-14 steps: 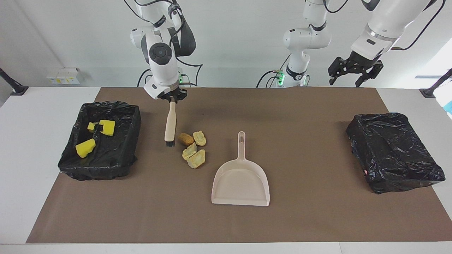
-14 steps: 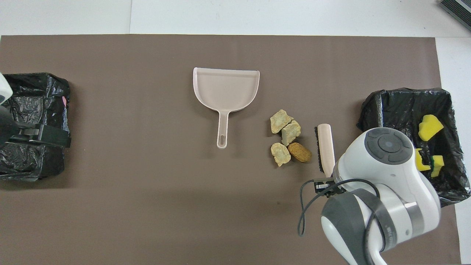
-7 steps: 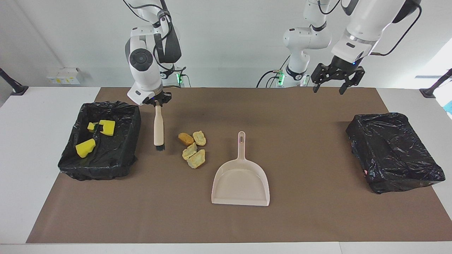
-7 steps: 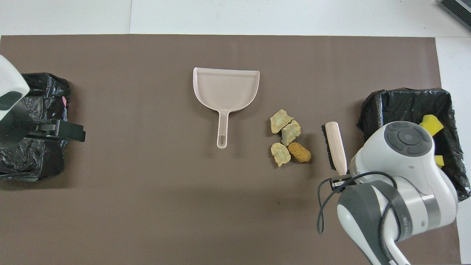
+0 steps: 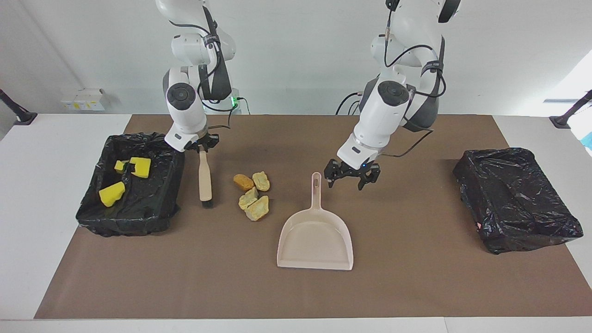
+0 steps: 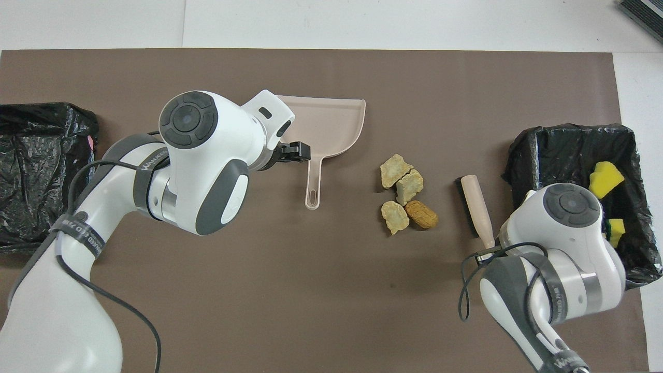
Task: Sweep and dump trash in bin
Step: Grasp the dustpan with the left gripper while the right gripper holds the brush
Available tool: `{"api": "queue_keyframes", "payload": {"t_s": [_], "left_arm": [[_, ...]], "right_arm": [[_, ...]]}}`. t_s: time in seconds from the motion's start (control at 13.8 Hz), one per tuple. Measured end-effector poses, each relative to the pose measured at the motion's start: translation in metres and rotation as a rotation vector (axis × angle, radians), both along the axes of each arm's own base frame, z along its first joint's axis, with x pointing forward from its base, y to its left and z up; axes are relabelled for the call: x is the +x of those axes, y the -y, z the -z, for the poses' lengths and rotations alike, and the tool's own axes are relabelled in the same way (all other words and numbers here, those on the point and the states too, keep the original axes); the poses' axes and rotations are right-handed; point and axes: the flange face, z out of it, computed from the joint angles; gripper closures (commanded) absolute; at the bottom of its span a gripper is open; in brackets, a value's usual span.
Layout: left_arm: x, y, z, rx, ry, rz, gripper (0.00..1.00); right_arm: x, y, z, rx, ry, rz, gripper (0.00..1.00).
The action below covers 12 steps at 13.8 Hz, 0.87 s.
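Observation:
The pink dustpan [image 6: 329, 126] should keep all the lumps together when the robot carries them to the bin, because the lumps lie in a small, tight cluster [image 6: 406, 195].
Several tan and orange-brown lumps of trash [image 5: 252, 194] [image 6: 406, 199] lie clustered on the brown mat. Three yellow chunks [image 5: 112, 194] [image 6: 605, 178] sit inside the open black-lined bin [image 5: 155, 206] [image 6: 570, 147] at the right arm's end. My right gripper [image 5: 200, 148] is shut on the top of a beige brush [image 5: 204, 175] [image 6: 476, 207]. The brush hangs between that bin and the lumps, bristles low by the mat. The pink dustpan [image 5: 314, 238] [image 6: 331, 124] lies flat with its handle toward the robots. My left gripper [image 5: 346, 185] hangs open beside that handle, holding nothing.
A second bin [image 5: 515, 199] [image 6: 36, 155] wrapped in black plastic stands at the left arm's end of the table. White table surface borders the brown mat [image 5: 416, 286]. In the overhead view the left arm covers part of the dustpan.
The left arm swung down from high over its own end of the table to beside the dustpan handle. The right gripper carried the brush away from the lumps toward the open bin and lower.

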Motion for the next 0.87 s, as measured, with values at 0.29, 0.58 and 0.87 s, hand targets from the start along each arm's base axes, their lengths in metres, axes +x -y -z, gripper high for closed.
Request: {"api": "queue_keyframes", "payload": {"t_s": [0.29,0.58,0.87], "left_arm": [[-0.021,0.049,0.021,0.004,-0.022,0.059,0.0],[-0.029,0.064,0.05,0.035,-0.053,0.089,0.0],[-0.029,0.065,0.066,0.056,-0.067,0.1,1.0]], "right_arm": [[-0.002,-0.025,0.002,0.007,0.005,-0.049,1.0],[-0.003,-0.044,0.002,0.018,0.021,-0.051,1.0],[0.003,-0.07,0.004,0.031,0.046,0.054,1.0]]}}
